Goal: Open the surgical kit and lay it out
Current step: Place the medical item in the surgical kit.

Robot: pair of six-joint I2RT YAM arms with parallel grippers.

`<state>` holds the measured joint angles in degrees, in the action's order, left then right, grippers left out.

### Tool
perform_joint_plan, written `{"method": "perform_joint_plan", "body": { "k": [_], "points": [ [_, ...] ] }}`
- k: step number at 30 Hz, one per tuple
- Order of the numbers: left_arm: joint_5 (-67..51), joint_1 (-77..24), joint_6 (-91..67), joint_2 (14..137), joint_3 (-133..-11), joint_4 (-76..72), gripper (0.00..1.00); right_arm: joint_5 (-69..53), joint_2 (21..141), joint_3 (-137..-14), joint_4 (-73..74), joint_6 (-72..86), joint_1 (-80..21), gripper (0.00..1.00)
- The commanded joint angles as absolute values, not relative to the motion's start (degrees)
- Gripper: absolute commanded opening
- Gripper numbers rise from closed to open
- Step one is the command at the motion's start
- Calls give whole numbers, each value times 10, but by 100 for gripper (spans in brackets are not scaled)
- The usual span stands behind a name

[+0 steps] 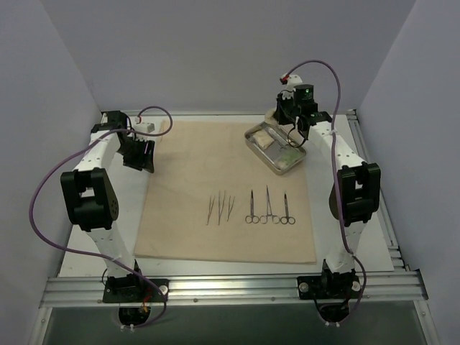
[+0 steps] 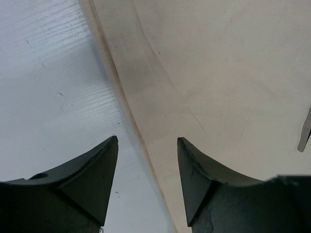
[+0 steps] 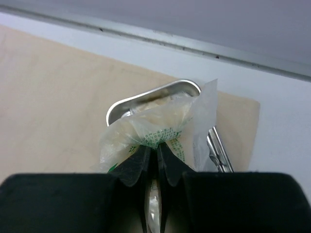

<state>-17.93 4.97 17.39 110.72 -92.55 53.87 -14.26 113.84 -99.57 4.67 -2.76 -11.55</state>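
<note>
I should keep moving my right gripper toward the empty far part of the cloth and let go there, because the green-printed packet hangs clear above the steel tray.
The beige cloth wrap lies spread flat on the table. Thin tweezers and three scissor-handled forceps lie in a row on it. The steel tray stands at the cloth's far right corner with packets in it. My right gripper is shut on a clear green-printed packet, pinching it just above the tray. My left gripper is open and empty, low over the cloth's left edge.
A small white camera sits on the left arm's wrist. Aluminium rails frame the table's near and right edges. White walls close in the left, back and right. A metal tip shows at the left wrist view's right edge.
</note>
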Motion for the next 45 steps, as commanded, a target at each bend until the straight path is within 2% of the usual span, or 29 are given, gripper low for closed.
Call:
{"method": "perform_joint_plan", "body": {
  "k": [1,5,9,20,23,24,26,33,38,43,45],
  "points": [
    [-195,48,178,1089,-947,541,61,-122,1094,-944,-87,93,-147,3],
    [-200,48,181,1080,-939,538,61,-56,1125,-959,-113,86,-244,5],
    [-207,49,186,1059,-919,527,61,-24,1179,-989,-134,143,-318,5],
    [-234,53,191,1051,-885,506,61,67,1381,-1108,-155,210,-420,7],
    [-237,53,191,1056,-885,505,61,85,1412,-1121,-149,228,-428,15],
    [-238,53,190,1056,-884,504,61,84,1417,-1125,-149,233,-429,24],
    [-238,53,189,1056,-882,500,61,66,1425,-1127,-149,239,-430,31],
    [-247,45,183,1068,-900,495,61,37,1380,-1125,-142,225,-431,45],
    [-242,19,167,1107,-965,487,62,21,1303,-1096,-148,195,-423,53],
    [-211,-47,157,1170,-1038,461,68,6,1235,-1020,-173,211,-389,54],
    [-191,-61,150,1187,-1049,427,68,-15,1229,-984,-175,224,-368,48]
  ]
}}
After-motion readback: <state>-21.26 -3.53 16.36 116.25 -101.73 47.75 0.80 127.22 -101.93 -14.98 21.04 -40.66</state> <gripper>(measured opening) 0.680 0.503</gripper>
